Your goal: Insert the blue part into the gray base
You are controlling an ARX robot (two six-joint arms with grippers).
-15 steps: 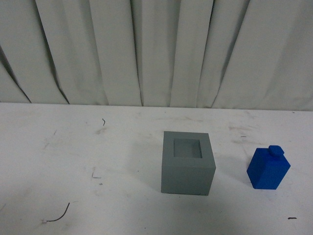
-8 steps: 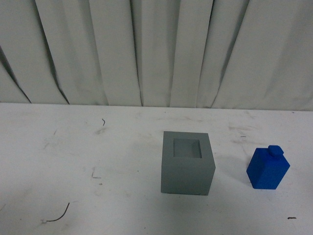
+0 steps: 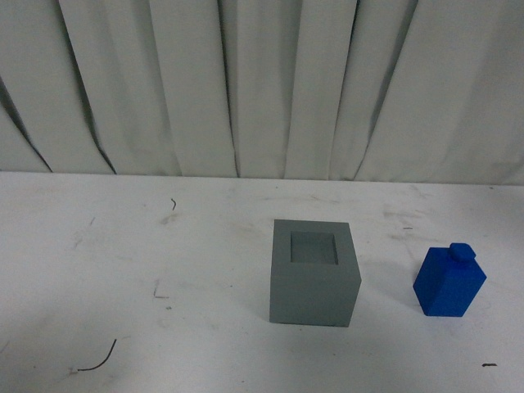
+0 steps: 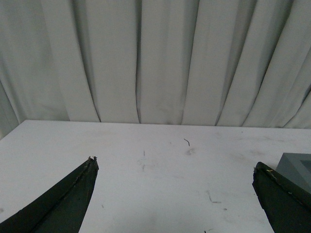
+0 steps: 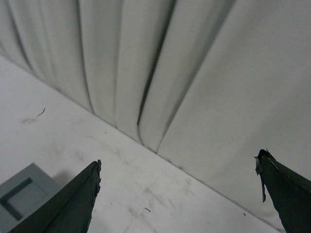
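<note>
I expect the blue part (image 3: 449, 281) to go down only partway and stand well above the hole's rim when I put it in, because the gray base's square hole (image 3: 313, 248) is shallow.
The gray base (image 3: 314, 274) stands on the white table near the middle in the front view, its square recess facing up and empty. The blue part (image 3: 449, 281) stands upright on the table to the base's right, apart from it, its small knob on top. Neither arm shows in the front view. My left gripper (image 4: 175, 165) is open and empty over bare table; a corner of the gray base (image 4: 297, 167) shows beside one finger. My right gripper (image 5: 179, 162) is open and empty, with a corner of the gray base (image 5: 22, 194) in its view. The blue part is out of both wrist views.
A white pleated curtain (image 3: 262, 82) hangs behind the table's far edge. A thin dark wire scrap (image 3: 100, 358) lies at the front left, and a small dark speck (image 3: 489, 364) lies at the front right. The table (image 3: 164, 246) is scuffed.
The base and the blue part have not moved. The wire scrap at the front left has not moved either.
</note>
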